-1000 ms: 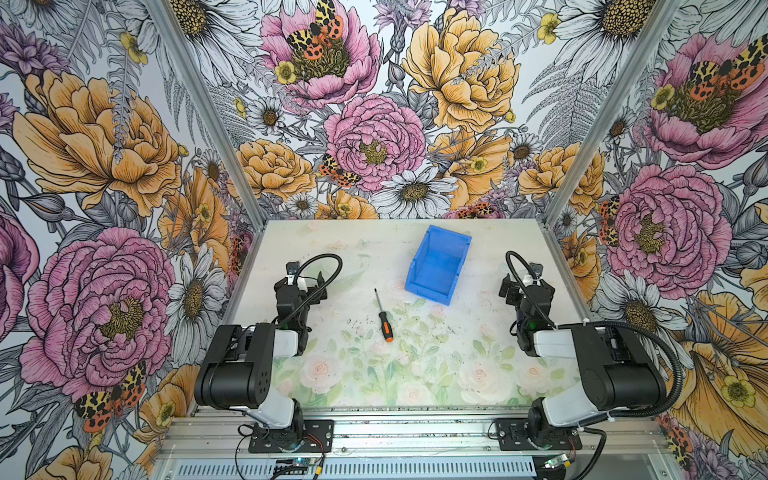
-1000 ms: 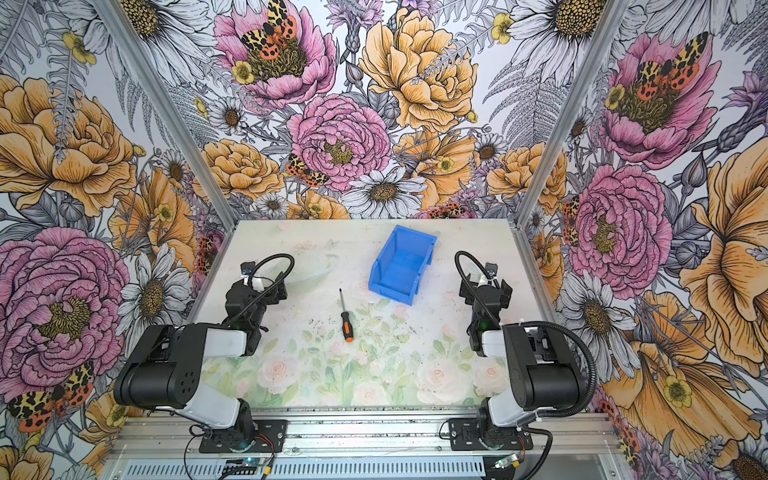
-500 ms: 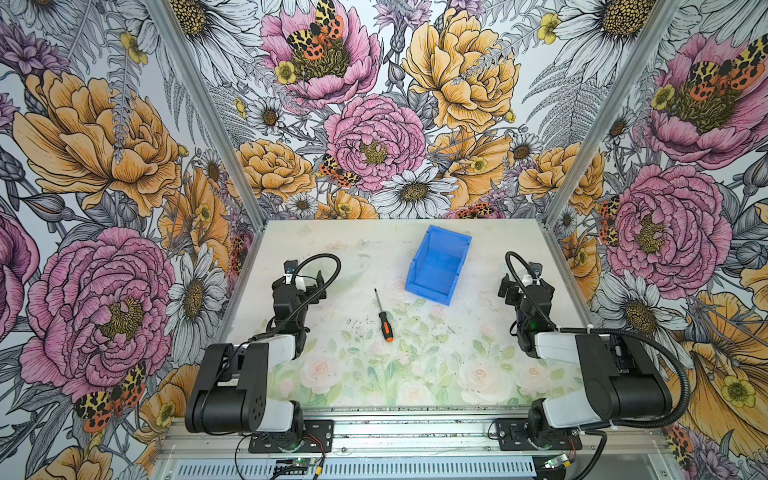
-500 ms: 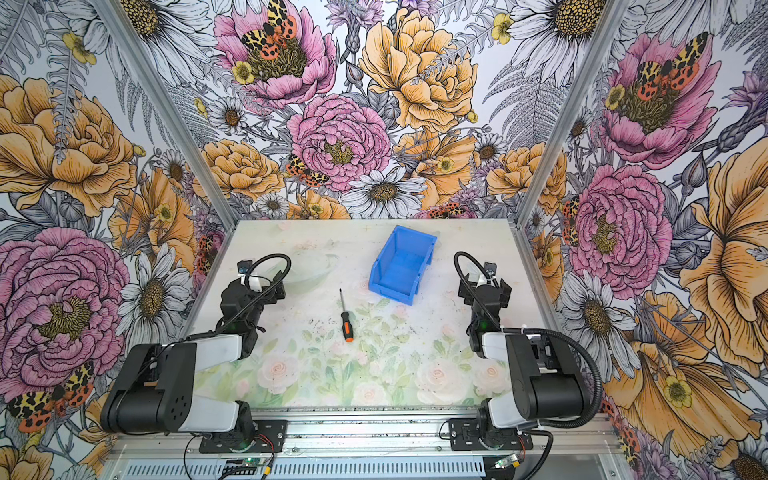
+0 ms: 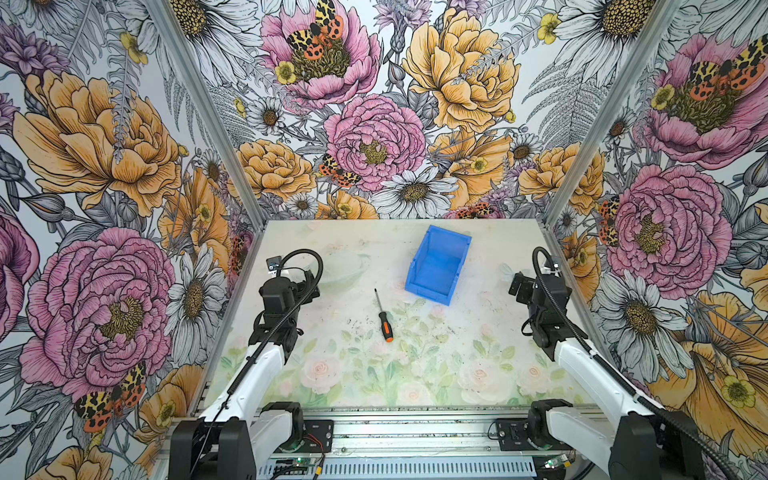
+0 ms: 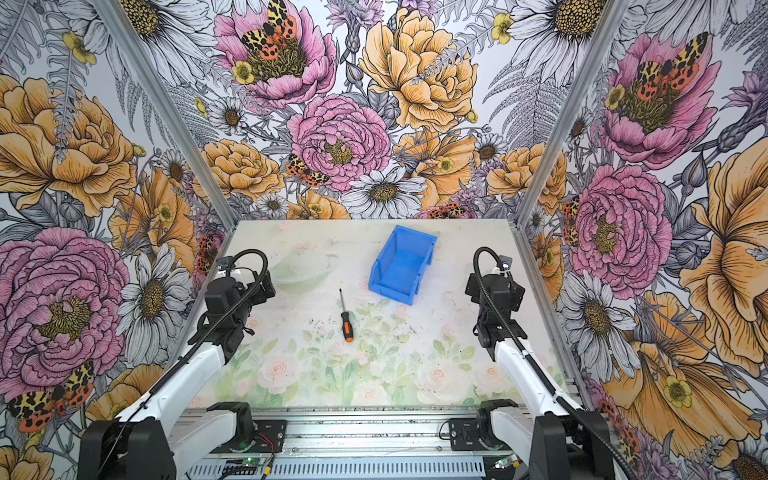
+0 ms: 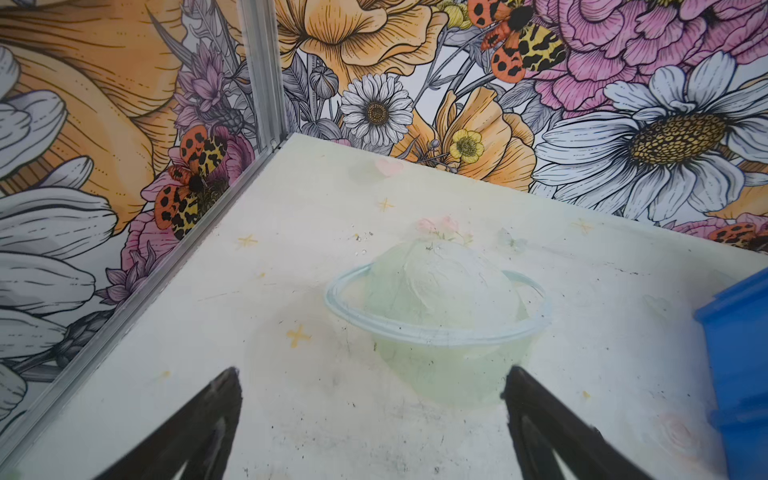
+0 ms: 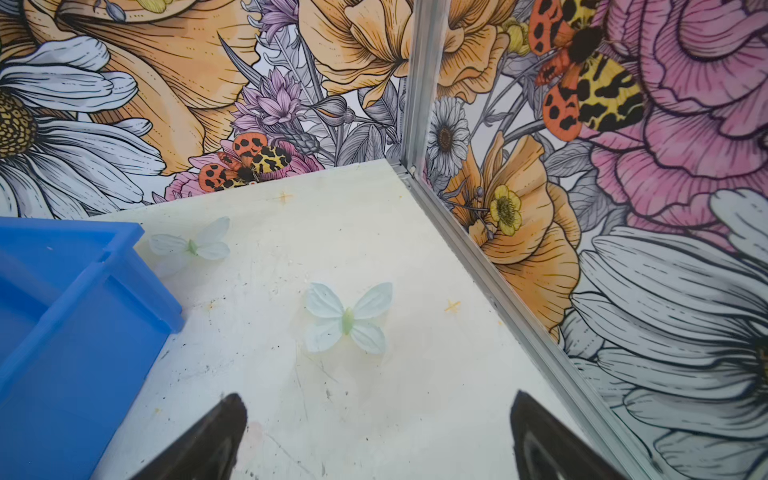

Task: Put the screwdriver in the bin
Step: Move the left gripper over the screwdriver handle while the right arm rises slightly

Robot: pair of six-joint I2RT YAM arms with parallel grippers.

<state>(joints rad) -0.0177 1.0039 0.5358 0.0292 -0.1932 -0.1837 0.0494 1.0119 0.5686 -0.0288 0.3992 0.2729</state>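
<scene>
The screwdriver's handle (image 5: 385, 325) lies clear of the blue bin, so the left gripper, with its fingers open, should keep going toward the screwdriver and close around the handle.
The screwdriver (image 5: 383, 318) (image 6: 345, 318) lies flat mid-table in both top views, orange-and-black handle toward the front, thin shaft pointing away. The blue bin (image 5: 451, 293) (image 6: 411, 297) stands just beyond and right of it, its low wall facing front, nothing inside. An edge of the bin (image 7: 739, 353) shows in the left wrist view and a corner of it (image 8: 62, 311) in the right wrist view. My left gripper (image 7: 370, 382) (image 5: 309, 286) hovers open left of the screwdriver, over bare table. My right gripper (image 8: 376, 405) (image 5: 519, 286) is open near the right wall, right of the bin.
Flowered walls with aluminium corner posts (image 5: 557, 208) close in the table on the left, back and right. A metal rail (image 5: 415, 432) carrying both arm bases runs along the front. Pale prints of a ringed ball (image 7: 436, 316) and butterflies (image 8: 347, 318) lie flat on the tabletop.
Both arms' rear links have swung down toward the front rail. The left wrist has shifted slightly left and away. Screwdriver and bin have not moved.
</scene>
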